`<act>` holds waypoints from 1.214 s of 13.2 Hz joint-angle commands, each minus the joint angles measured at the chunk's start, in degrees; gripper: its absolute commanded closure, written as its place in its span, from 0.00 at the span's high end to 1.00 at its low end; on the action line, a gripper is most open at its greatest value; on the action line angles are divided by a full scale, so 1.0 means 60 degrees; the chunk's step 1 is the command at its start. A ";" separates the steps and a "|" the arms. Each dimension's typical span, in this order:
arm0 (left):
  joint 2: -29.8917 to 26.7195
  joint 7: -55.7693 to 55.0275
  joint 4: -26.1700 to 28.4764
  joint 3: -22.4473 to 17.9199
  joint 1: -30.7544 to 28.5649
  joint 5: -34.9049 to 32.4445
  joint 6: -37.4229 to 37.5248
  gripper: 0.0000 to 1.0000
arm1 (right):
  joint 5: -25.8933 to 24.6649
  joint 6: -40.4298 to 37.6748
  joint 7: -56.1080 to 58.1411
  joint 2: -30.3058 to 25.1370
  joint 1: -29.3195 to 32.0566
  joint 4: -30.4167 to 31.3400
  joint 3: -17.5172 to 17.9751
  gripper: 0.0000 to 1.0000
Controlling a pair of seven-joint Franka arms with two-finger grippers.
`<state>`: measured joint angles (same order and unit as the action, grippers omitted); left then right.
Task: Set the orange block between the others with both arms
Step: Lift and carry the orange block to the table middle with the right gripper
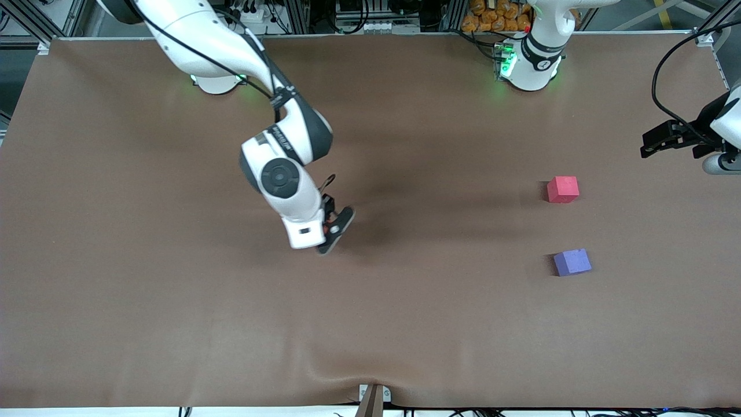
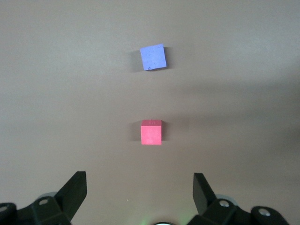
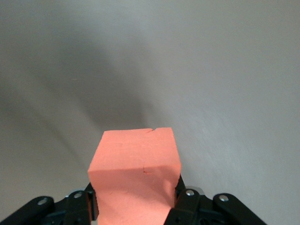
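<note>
Next, my right gripper puts the orange block down mid-mat (image 1: 352, 230) for my left gripper, because the gap (image 1: 567, 226) between the red-pink and purple-blue cubes is far from my right gripper.
The orange block (image 3: 136, 171) is pinched between the black fingers of my right gripper (image 3: 136, 202), which is shut on it. In the front view that gripper (image 1: 336, 230) hangs over the middle of the table, and its fingers hide nearly all of the block. The red-pink cube (image 1: 562, 189) and the purple-blue cube (image 1: 572, 262) stand apart toward the left arm's end, the purple-blue one nearer the front camera. My left gripper (image 1: 653, 145) waits open above that end's edge. Its wrist view shows the red-pink cube (image 2: 151, 132) and the purple-blue cube (image 2: 153, 57) ahead of the empty left gripper (image 2: 139, 182).
A brown mat (image 1: 173, 318) covers the whole table. A bare strip of mat about two cubes wide separates the two cubes. Cables and orange items (image 1: 495, 17) lie off the table by the left arm's base (image 1: 529, 66).
</note>
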<state>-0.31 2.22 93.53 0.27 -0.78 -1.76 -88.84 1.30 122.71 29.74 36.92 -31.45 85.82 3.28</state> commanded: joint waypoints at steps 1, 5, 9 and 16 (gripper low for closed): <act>-0.0197 -0.0062 0.0188 0.0042 -0.0061 -0.0088 -0.0121 1.00 | -0.0011 -0.0075 0.2069 0.0569 -0.0485 -0.0826 -0.0107 0.06; -0.0153 0.0112 -0.0102 -0.0016 -0.0075 -0.0117 -0.0150 1.00 | -0.0638 -0.0090 0.2734 0.1183 -0.1348 -0.1542 -0.0151 0.07; -0.0182 0.0143 -0.0325 -0.0016 -0.0498 -0.0103 0.0011 1.00 | -0.0831 -0.0761 0.2368 0.1478 -0.1570 -0.1764 -0.0194 0.06; -0.0388 0.0040 -0.0383 -0.0031 -0.0603 -0.0059 0.0334 1.00 | -0.1227 -0.0940 0.2047 0.1742 -0.1512 -0.1750 -0.0473 0.05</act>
<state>-2.59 2.44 91.40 -0.16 -3.91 -1.76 -87.62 -4.73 118.01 43.36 45.65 -40.88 77.41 0.19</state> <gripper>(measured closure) 0.000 0.410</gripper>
